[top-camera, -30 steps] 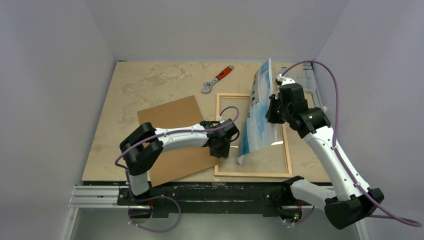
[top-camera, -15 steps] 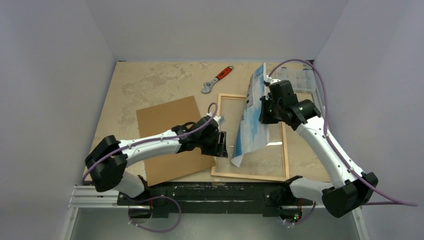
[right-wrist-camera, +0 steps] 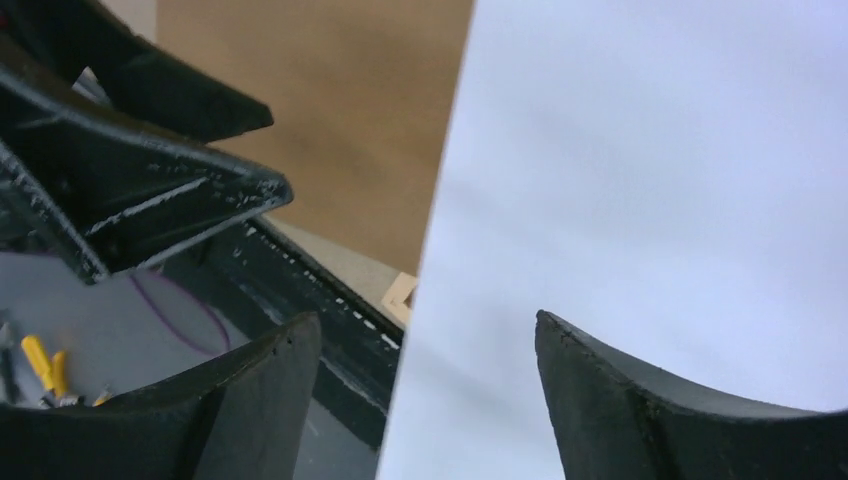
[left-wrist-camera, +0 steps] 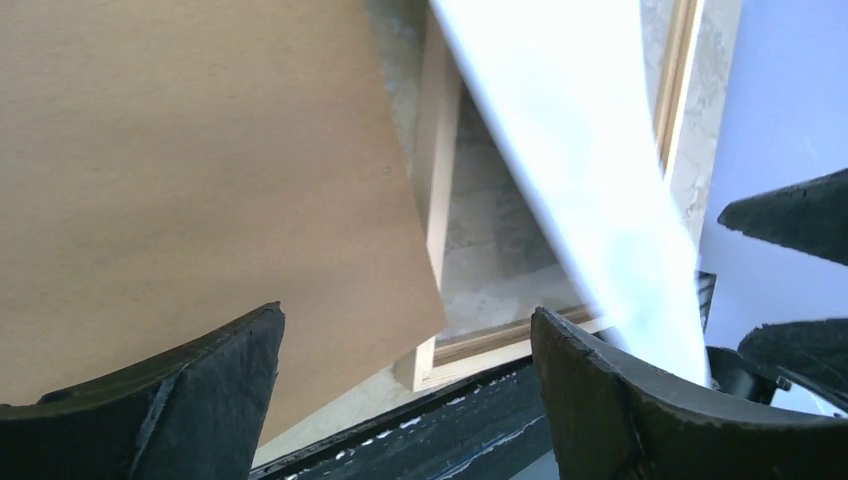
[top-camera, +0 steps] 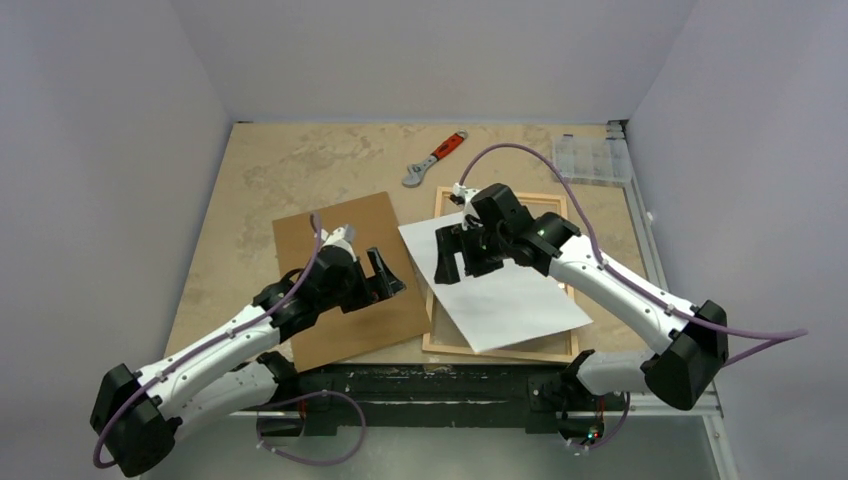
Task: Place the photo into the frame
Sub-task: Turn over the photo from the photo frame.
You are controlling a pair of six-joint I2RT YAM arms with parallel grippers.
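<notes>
I should use my left gripper to grab the photo's edge (top-camera: pixel 422 264) near its corner (top-camera: pixel 404 230) and straighten the photo, because it is lying crooked with that corner past the frame toward the backing board.
The photo (top-camera: pixel 505 295) is still falling, white back up and askew over the frame (top-camera: pixel 500 351), its upper-left corner past the frame's left strip. My right gripper (top-camera: pixel 462 262) hovers open over that corner with nothing between its fingers; in the right wrist view the photo (right-wrist-camera: pixel 650 180) fills the right side beneath the gripper (right-wrist-camera: pixel 427 325). My left gripper (top-camera: pixel 381 277) stands open and empty over the brown backing board (top-camera: pixel 335 250). In the left wrist view the gripper (left-wrist-camera: pixel 407 315) looks at the board (left-wrist-camera: pixel 200 180), the frame (left-wrist-camera: pixel 436 200) and the photo (left-wrist-camera: pixel 590 170).
An orange-handled wrench (top-camera: pixel 435 158) lies at the back centre. A clear plastic organiser box (top-camera: pixel 590 158) sits at the back right. A black rail (top-camera: pixel 400 385) runs along the table's near edge, just below the frame and board.
The right gripper opened and let go of the photo, which is still falling from nearly upright towards the frame, back up. The left gripper opened and drew back left over the board.
</notes>
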